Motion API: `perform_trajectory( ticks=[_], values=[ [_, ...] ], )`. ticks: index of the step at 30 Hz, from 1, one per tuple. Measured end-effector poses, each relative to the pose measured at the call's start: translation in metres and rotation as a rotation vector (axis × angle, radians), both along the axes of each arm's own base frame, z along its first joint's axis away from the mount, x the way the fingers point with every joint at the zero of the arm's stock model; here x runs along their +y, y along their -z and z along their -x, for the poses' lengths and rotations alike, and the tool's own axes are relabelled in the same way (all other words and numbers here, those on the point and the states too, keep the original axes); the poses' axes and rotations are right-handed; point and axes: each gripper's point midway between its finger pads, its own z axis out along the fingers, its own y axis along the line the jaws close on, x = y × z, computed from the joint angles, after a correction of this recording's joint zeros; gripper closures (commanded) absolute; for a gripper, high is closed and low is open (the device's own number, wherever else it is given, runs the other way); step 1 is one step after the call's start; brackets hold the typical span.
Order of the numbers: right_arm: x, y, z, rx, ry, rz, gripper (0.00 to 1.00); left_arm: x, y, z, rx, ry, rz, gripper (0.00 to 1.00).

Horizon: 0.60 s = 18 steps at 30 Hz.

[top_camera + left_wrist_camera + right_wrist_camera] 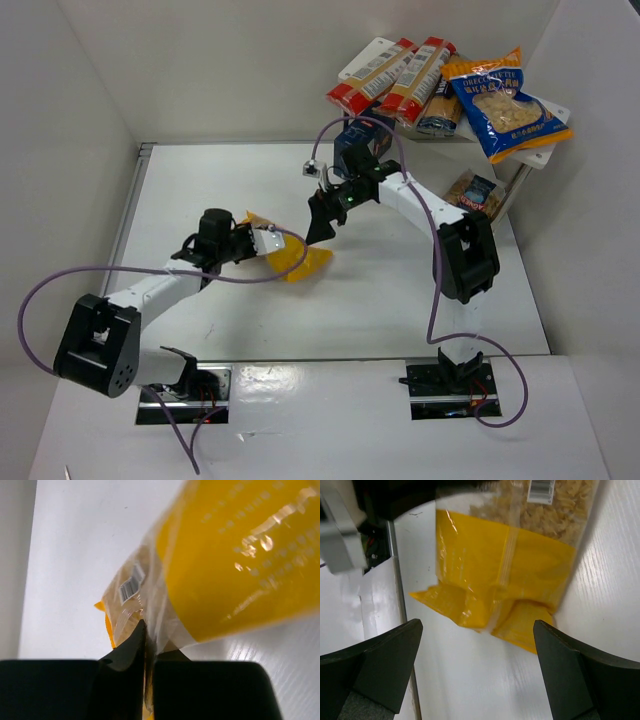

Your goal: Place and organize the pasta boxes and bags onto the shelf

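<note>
My left gripper is holding the yellow bag far from the shelf. It should pull the bag to the left and hold out the free yellow end [314, 261] to my right gripper.
My left gripper [262, 243] is shut on the clear top edge of the yellow bag [300, 262], which lies tilted at the table's middle. In the left wrist view the fingers [125, 655] pinch the film of that bag [235, 555]. My right gripper [322, 228] is open near the bag's other end; in the right wrist view its jaws [477, 635] stand wide apart, short of the bag [505, 570] without touching it. The shelf [356, 66] at the back right carries two red-and-cream packets of pasta [372, 78] [420, 68] and the blue-and-orange bag [505, 105]. The small clear bag [476, 193] sits on its lower tier.
A dark blue box [358, 145] stands just left of the shelf, behind the right arm. White walls enclose the table on the left, back and right. A purple cable loops over each arm.
</note>
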Motion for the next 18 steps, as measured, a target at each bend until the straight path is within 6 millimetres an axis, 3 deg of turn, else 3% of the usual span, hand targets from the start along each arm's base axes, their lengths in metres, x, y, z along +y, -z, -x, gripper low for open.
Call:
perform_trajectory(
  ticks=[5,11,15,18],
  values=[
    [-0.009,-0.004,0.004,-0.020,0.015,0.013,0.00,0.022,-0.020,-0.003,0.168,-0.103,0.183,1.00],
    [-0.016,-0.042,0.006,-0.108,0.025,-0.026,0.00,0.057,-0.050,-0.002,0.299,-0.191,0.383,1.00],
    [-0.018,-0.059,0.009,-0.166,0.026,-0.056,0.00,0.063,-0.060,0.002,0.375,-0.194,0.476,1.00],
    [-0.021,-0.063,0.014,-0.229,0.031,-0.045,0.00,0.061,-0.057,0.005,0.463,-0.180,0.529,1.00]
  ],
)
